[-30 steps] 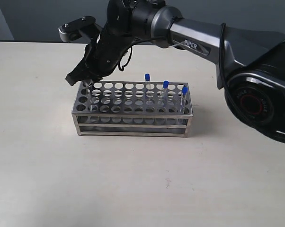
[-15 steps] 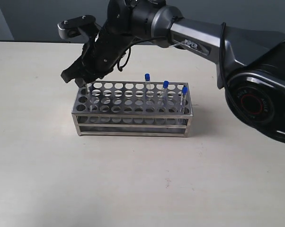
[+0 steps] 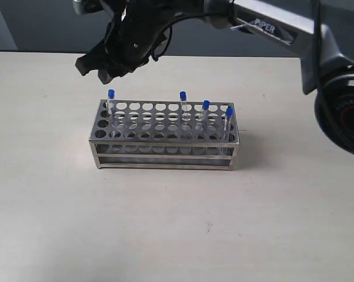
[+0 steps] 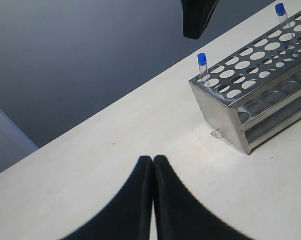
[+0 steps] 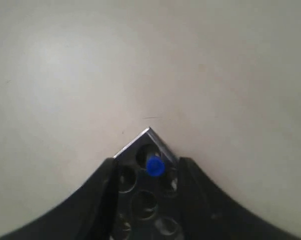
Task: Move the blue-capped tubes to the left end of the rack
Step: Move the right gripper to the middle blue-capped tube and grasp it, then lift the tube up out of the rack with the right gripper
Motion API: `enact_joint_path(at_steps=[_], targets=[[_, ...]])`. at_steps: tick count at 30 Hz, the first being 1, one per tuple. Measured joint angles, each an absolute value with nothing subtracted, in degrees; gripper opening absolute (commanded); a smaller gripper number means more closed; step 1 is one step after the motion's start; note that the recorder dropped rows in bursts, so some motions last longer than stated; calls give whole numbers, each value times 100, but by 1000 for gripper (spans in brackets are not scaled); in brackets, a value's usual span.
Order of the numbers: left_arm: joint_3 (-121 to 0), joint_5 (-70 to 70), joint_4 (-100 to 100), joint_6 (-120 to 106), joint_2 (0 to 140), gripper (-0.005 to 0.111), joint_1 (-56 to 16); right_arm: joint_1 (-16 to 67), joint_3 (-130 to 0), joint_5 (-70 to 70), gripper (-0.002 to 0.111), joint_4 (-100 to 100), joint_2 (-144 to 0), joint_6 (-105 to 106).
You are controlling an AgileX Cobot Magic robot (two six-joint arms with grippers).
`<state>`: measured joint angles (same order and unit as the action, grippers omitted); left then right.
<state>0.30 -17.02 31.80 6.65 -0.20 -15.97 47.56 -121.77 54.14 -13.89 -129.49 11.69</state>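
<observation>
The corner tube stands in its hole [image 3: 111, 103] below my open fingers. My right gripper goes on to the nearest other tube [image 3: 183, 97] and closes on its cap.
The silver rack [image 3: 165, 154] stands mid-table. One blue-capped tube [image 3: 111, 95] stands in the back corner hole at its left end. Three more blue-capped tubes [image 3: 182, 96] [image 3: 206, 105] [image 3: 229, 111] stand toward the right end. My right gripper [image 3: 98, 69] reaches across and hangs open above the left-end tube, apart from it. In the right wrist view that tube's cap [image 5: 155, 166] shows below and between the spread fingers [image 5: 106, 192], over the rack corner [image 5: 148, 134]. My left gripper [image 4: 153, 161] is shut and empty over bare table, short of the rack's end [image 4: 225, 120].
The right arm [image 3: 271, 26] crosses above the back of the table. A dark wall [image 3: 24, 23] runs behind the table's far edge. In the left wrist view the right gripper's dark finger [image 4: 196, 17] hangs above the left-end tube [image 4: 202, 61].
My right gripper has let go of the tube now in the left-end hole and risen well above the rack. The other three tubes have not moved.
</observation>
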Motion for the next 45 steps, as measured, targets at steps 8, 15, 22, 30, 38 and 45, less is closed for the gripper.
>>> enact_joint_path(at_steps=[8,15,22,30,38,45], targets=[[30,-1702,3180,665,-20,1,-1597,4756,-12177,6784,38,407,-12620,290],[30,-1702,3180,665,-20,1,-1597,4756,-12143,6974,38,1024,-12620,59],[30,-1702,3180,665,-20,1,-1597,4756,-12113,6988,38,1116,-12654,-141],[30,-1702,3180,665,-20,1,-1597,4756,-11711,7008,38,1629,-12797,-302],[30,-1702,3180,665,-20,1,-1597,4756,-11665,7007,16,1717,-13183,-345],[30,-1702,3180,665,-20,1,-1597,4778,-11665,7009,0,1677,-13193,-398]])
